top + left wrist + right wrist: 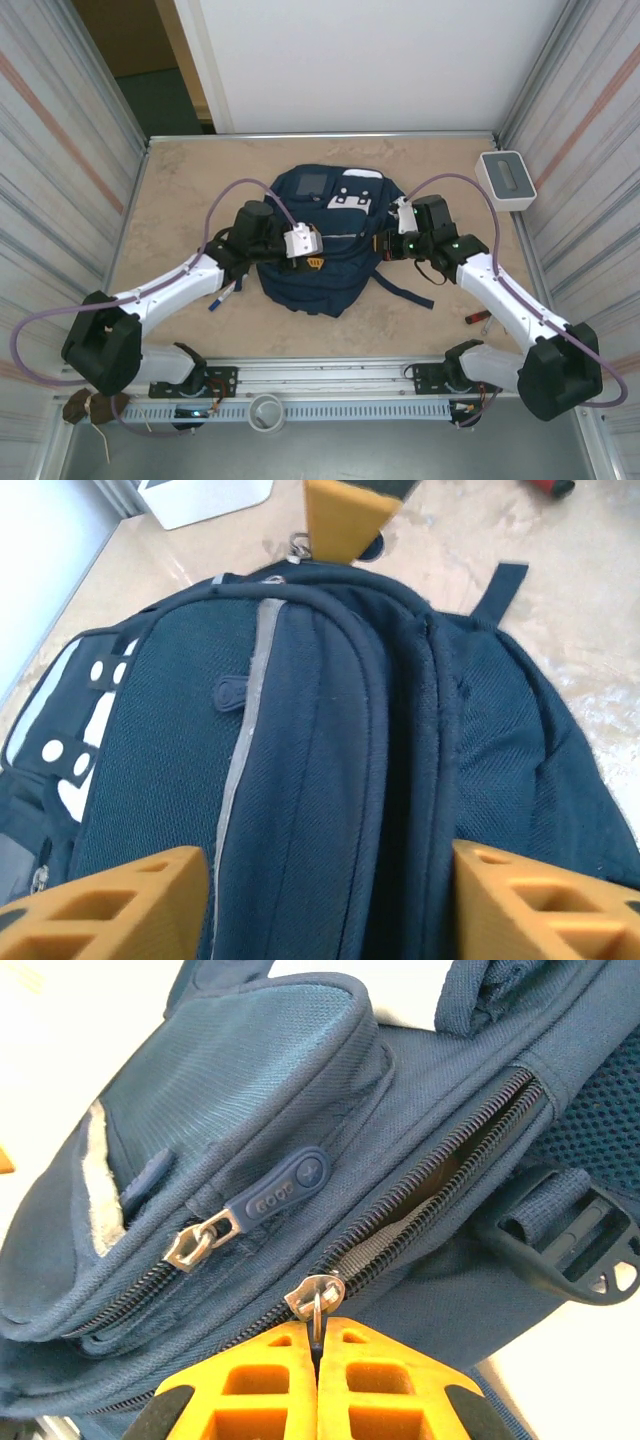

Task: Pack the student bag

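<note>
The robot's left gripper should first take hold of the bag's fold (435, 750) and turn the bag, because the front pocket's zipper pull (278, 1192) is on the bag's side that faces the right gripper.
The student bag (322, 262), navy blue with a grey patch and a white label, lies flat in the middle of the table. My left gripper (312, 252) hovers over its left half. In the left wrist view this gripper (330, 900) is open, and its orange fingers (110, 905) straddle a ridge of the bag (330, 730). My right gripper (386, 243) is at the bag's right side. It (318, 1345) is shut on the metal pull of the main zipper slider (315, 1295). The teeth beyond the slider are parted.
A white-grey box (505, 180) stands at the back right. A small red tool (477, 318) lies by the right arm. A second zipper pull with a rubber tab (280, 1195) sits on the front pocket. A black buckle (565, 1250) hangs at the bag's side.
</note>
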Motion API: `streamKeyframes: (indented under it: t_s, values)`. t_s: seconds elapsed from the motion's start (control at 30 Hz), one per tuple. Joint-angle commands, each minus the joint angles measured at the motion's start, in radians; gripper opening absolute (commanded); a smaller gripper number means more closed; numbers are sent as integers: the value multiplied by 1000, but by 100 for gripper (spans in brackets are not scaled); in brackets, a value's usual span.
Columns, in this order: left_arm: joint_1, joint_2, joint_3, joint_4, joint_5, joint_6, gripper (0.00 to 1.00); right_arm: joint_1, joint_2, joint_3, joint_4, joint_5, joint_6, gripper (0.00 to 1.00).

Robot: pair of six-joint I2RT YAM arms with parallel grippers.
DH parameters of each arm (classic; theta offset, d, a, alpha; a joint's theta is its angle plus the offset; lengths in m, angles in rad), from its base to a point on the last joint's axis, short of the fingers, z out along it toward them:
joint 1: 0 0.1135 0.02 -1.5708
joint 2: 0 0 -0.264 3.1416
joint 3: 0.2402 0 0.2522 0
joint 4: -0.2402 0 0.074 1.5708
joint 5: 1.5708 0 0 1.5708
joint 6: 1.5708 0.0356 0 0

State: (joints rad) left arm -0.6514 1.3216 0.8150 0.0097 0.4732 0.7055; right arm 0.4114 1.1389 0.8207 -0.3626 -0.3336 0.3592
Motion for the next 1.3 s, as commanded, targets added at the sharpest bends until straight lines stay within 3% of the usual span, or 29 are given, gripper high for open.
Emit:
streamKeyframes:
  t_s: [0.0, 0.13, 0.23, 0.37, 0.43, 0.5, 0.7, 0.77, 0.97, 1.1, 1.27]
  values:
    - [-87, -28, 35, -57, -183, -2, 72, 38, -78, 17, 43, -10, 28, 0]
    - [-162, 6, 64, -76, -273, -9, 75, 74, -97, 24, 46, -4, 37, 0]
    - [-192, 59, 101, -88, -316, 1, 71, 100, -104, 35, 46, 2, 40, 0]
    - [-190, 105, 133, -91, -326, 31, 40, 107, -113, 42, 10, 39, 5, 0]
    - [-173, 98, 129, -76, -278, 50, 12, 91, -113, 44, -26, 81, -24, 0]
    - [-143, 74, 117, -60, -194, 58, 0, 50, -106, 44, -62, 104, -49, 0]
    - [-41, -44, -4, 80, 116, 48, 0, -110, 0, 80, -162, 199, -57, 0]
    - [-21, -61, -35, 112, 164, 35, 0, -142, 52, 98, -158, 217, -55, 0]
    - [-16, -17, -25, 101, 176, 32, 0, -164, 131, 155, -142, 144, -61, 7]
    - [-17, 27, -2, 101, 168, 22, 0, -166, 55, 133, -140, 65, -75, 18]
    - [-24, 58, 7, 122, 175, 17, 0, -203, -39, 95, -111, -48, -34, 42]
